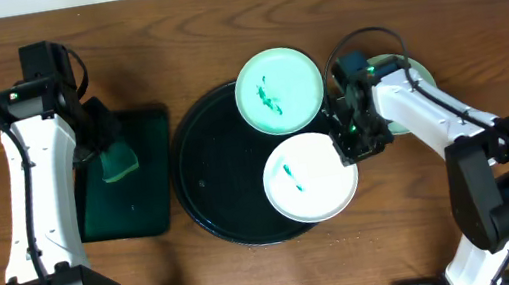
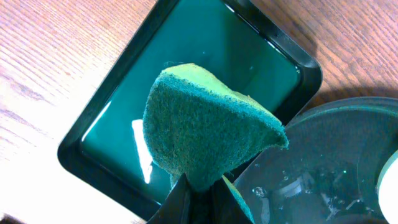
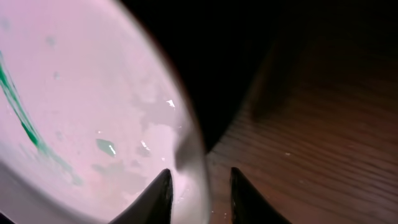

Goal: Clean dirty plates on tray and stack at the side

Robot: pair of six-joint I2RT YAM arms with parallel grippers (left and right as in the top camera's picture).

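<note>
Next, my right gripper pinches the plate's edge and pulls the plate toward the tray's middle [image 1: 242, 170] before the sponge wipes, because the white plate juts [image 1: 352, 192] past the black tray's rim.
The black round tray [image 1: 206, 170] holds two plates. A pale mint plate [image 1: 277, 91] sits at its far edge and a white plate [image 1: 308, 177] at its near right; both carry teal smears. A third plate [image 1: 408, 74] lies on the table to the right, mostly hidden under the right arm. My right gripper [image 1: 356, 142] is open, its fingers [image 3: 199, 173] straddling the right rim of the white plate [image 3: 93, 93] with a gap on the outer side. My left gripper [image 1: 112, 149] is shut [image 2: 202, 186] on a green sponge [image 2: 205, 124], held over the small green tray.
The rectangular dark green tray [image 1: 138, 205] lies left of the black tray, its wet bottom showing in the left wrist view [image 2: 249, 62]. The black tray's wet rim [image 2: 336, 143] lies beside it. Bare wood table [image 3: 323, 143] surrounds everything.
</note>
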